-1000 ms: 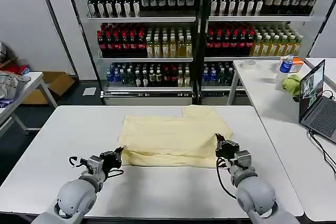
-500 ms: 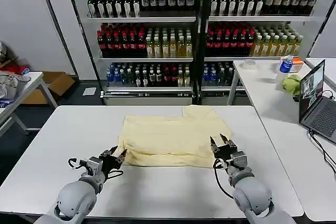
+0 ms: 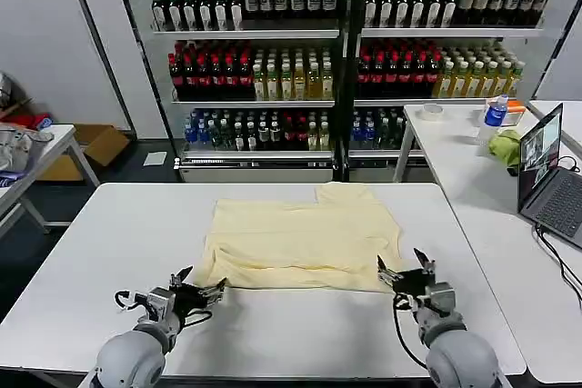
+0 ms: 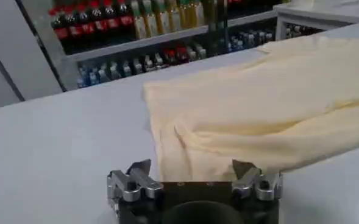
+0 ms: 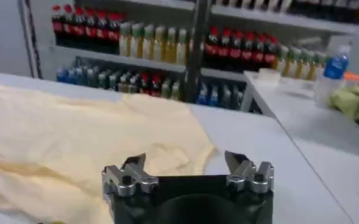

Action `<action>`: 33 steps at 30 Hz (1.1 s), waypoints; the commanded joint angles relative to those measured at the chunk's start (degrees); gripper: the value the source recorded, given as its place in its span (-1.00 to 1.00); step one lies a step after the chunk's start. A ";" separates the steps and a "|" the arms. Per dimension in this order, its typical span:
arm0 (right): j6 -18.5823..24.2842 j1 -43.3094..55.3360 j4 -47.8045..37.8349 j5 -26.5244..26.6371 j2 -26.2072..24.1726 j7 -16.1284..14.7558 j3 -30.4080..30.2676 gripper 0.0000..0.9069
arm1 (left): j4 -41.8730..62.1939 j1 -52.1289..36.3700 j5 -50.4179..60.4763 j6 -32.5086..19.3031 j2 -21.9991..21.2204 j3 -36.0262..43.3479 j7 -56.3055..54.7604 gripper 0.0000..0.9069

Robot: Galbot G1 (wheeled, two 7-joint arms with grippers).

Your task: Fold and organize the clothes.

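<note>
The shirt has loose creases point(image 3: 291, 266) along its near side, so it will fold over limply and stay ridged when its far edge point(image 3: 268, 203) is folded nearer by the robot.
The pale yellow T-shirt point(image 3: 300, 241) lies folded into a rough rectangle in the middle of the white table point(image 3: 109, 233), with one sleeve sticking out at its far right. My left gripper point(image 3: 204, 281) is open just in front of the shirt's near left corner, holding nothing. My right gripper point(image 3: 403, 266) is open just off the near right corner, also holding nothing. In the left wrist view the shirt point(image 4: 258, 109) spreads beyond the open left gripper point(image 4: 191, 169). In the right wrist view the shirt point(image 5: 69, 140) lies past the open right gripper point(image 5: 185, 162).
Shelves of bottles point(image 3: 346, 52) stand behind the table. A second table at the right holds a laptop point(image 3: 548, 170), a green cloth point(image 3: 506, 145) and a blue-capped bottle point(image 3: 496, 112). A side table point(image 3: 36, 156) stands at the left.
Both grippers have opened, let go of the shirt's near edge and drawn back toward the table's front. The near fold now lies flat.
</note>
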 commanded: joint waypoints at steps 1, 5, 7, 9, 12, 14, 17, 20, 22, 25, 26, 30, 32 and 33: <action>-1.90 -4.15 -0.49 5.10 0.35 1.25 3.12 1.00 | 0.63 0.18 0.15 0.09 -0.70 0.21 -0.19 1.00; -2.68 -4.44 -0.77 6.67 0.54 1.49 2.76 1.00 | 1.12 -0.45 0.11 0.10 -0.66 0.56 -0.20 1.00; -2.79 -4.40 -0.85 6.95 0.67 1.55 2.32 1.00 | 1.58 -0.82 0.10 0.11 -0.77 0.70 -0.18 1.00; -2.91 -4.15 -0.98 7.12 0.86 1.59 1.73 1.00 | 2.03 -1.17 -0.01 0.06 -0.92 0.75 -0.15 1.00; -3.04 -3.69 -1.16 7.14 1.08 1.63 0.90 1.00 | 2.43 -1.32 -0.14 -0.10 -0.96 0.83 -0.14 -0.62; -3.09 -3.33 -1.38 7.16 1.21 1.63 0.52 1.00 | 2.44 -1.23 -0.20 -0.21 -0.84 0.93 -0.05 -0.89; -3.02 -2.96 -1.72 7.67 1.21 1.82 0.30 0.42 | 2.49 -1.24 -0.20 -0.31 -0.76 0.95 0.00 -0.98; -2.95 -2.75 -1.91 7.93 1.15 1.99 0.11 -1.00 | 2.53 -1.29 -0.32 -0.37 -0.68 0.86 0.06 -0.98; -2.93 -2.72 -1.83 7.96 1.13 1.98 0.03 -1.00 | 2.44 -1.24 -0.42 -0.40 -0.60 0.78 0.12 -0.98; -2.93 -2.72 -1.64 7.99 1.12 1.93 -0.07 -1.00 | 2.26 -1.10 -0.50 -0.46 -0.50 0.64 0.20 -0.98; -2.93 -2.74 -1.59 8.01 1.13 1.92 -0.12 -1.00 | 2.21 -1.05 -0.51 -0.47 -0.47 0.58 0.20 -0.98; -2.87 -2.90 -1.36 7.96 1.08 1.80 -0.33 -1.00 | 2.02 -0.69 -0.64 -0.51 -0.43 0.33 0.24 -0.96; -2.85 -3.14 -0.99 7.92 1.04 1.75 -0.29 -1.00 | 1.78 -0.42 -0.72 -0.54 -0.40 0.19 0.26 -0.98; -2.85 -3.33 -0.54 7.93 0.98 1.73 -0.22 -1.00 | 1.47 -0.09 -0.84 -0.55 -0.40 0.01 0.27 -0.98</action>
